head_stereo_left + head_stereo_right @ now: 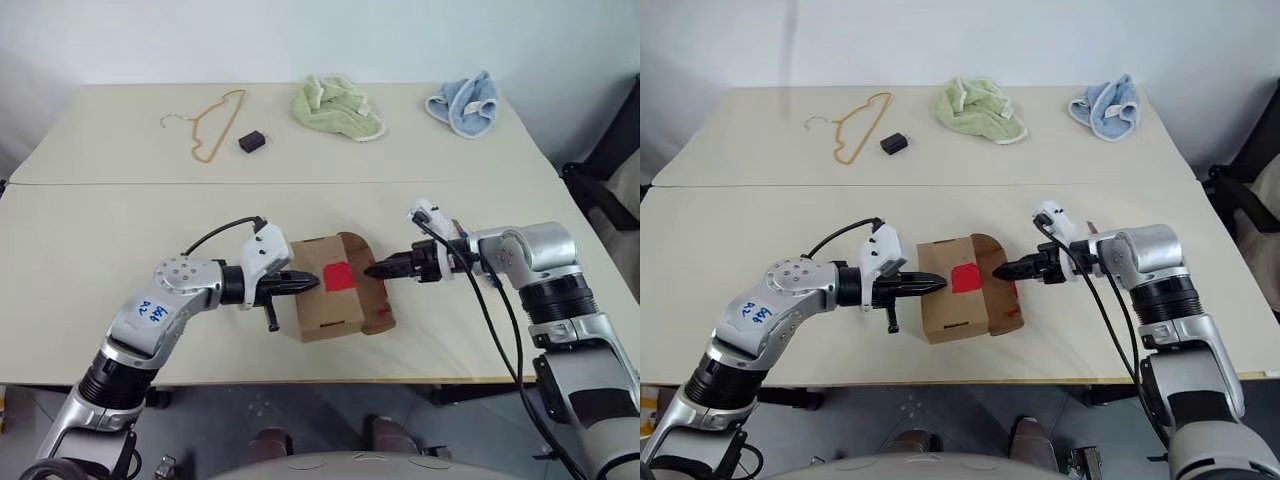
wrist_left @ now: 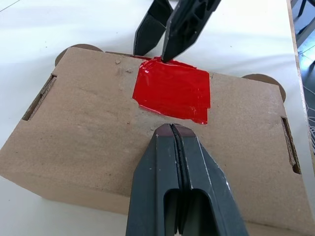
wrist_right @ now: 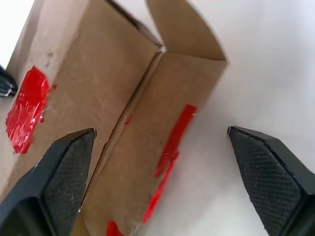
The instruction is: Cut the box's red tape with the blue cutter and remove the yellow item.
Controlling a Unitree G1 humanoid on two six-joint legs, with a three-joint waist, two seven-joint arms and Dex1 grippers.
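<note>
The box's end flap point(image 1: 376, 304) will come loose and swing the whole lid open when the robot pulls, because the red tape is split across the open gap point(image 3: 130, 111).
The brown box point(image 1: 325, 315) lies near the table's front edge, with the red tape point(image 1: 338, 275) on its top face. Its right flap point(image 1: 378, 300) stands folded outward, with strips of red tape point(image 3: 170, 142) on its inner side. My left gripper point(image 1: 312, 282) is shut with nothing in it, its tips point(image 2: 171, 129) resting on the box top just beside the tape. My right gripper point(image 1: 375, 270) is open at the box's right edge, and its fingers point(image 2: 189, 24) are spread on either side of the flap, clear of the tape on the box top. The blue cutter lies mostly hidden under my right arm.
On the far half of the table lie a tan wire hanger point(image 1: 215, 125), a small black object point(image 1: 251, 142), a green cloth point(image 1: 337, 107) and a blue cloth point(image 1: 463, 103). The table's front edge point(image 1: 300, 382) runs close in front of the box.
</note>
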